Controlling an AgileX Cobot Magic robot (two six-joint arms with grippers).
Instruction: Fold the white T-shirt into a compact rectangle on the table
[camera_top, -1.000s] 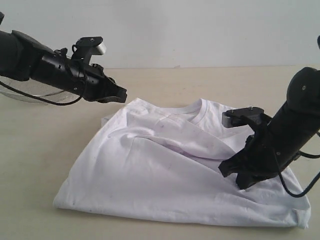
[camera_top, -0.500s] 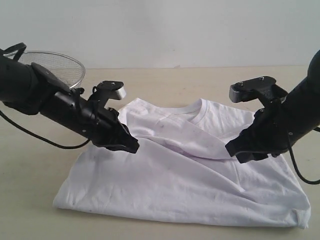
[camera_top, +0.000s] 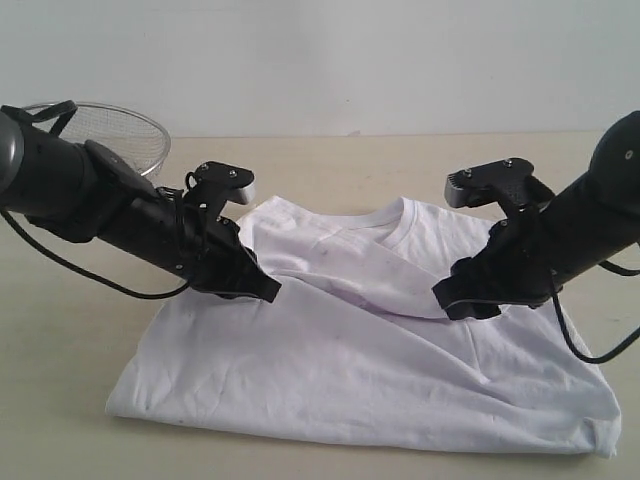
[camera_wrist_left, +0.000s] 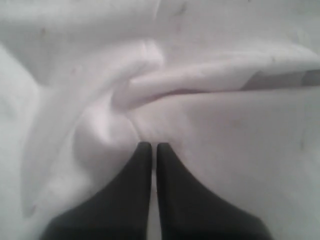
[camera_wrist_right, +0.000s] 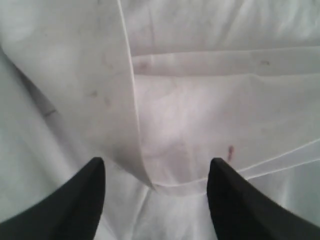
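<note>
I expect the T-shirt's hem corner (camera_wrist_right: 155, 181) to bunch up into a fold when I pull, while the T-shirt's near edge stays in place, because the corner lies loose over the cloth (camera_wrist_right: 167, 215) beneath.
The white T-shirt (camera_top: 350, 370) lies partly folded on the table (camera_top: 60, 330), its collar (camera_top: 385, 215) at the far side; the lettering is hidden. A raised crease runs across it between the two arms. My left gripper (camera_top: 265, 292) is shut, its tips (camera_wrist_left: 153, 146) resting at the crease's left end on puckered cloth (camera_wrist_left: 225, 125). Whether cloth is pinched does not show. My right gripper (camera_top: 462, 300) hovers open over the crease's right end, its fingers (camera_wrist_right: 156, 167) straddling a folded hem corner of the shirt (camera_wrist_right: 200, 100).
A round wire-mesh basket (camera_top: 120, 125) stands at the back left behind the left arm. Bare beige table surrounds the shirt, with a pale wall behind. A small red mark (camera_wrist_right: 230, 151) shows on the cloth near the right fingers.
The left arm swung down from the shirt's far-left corner onto its left side. The right gripper rose from the lower right of the shirt and shifted slightly left.
</note>
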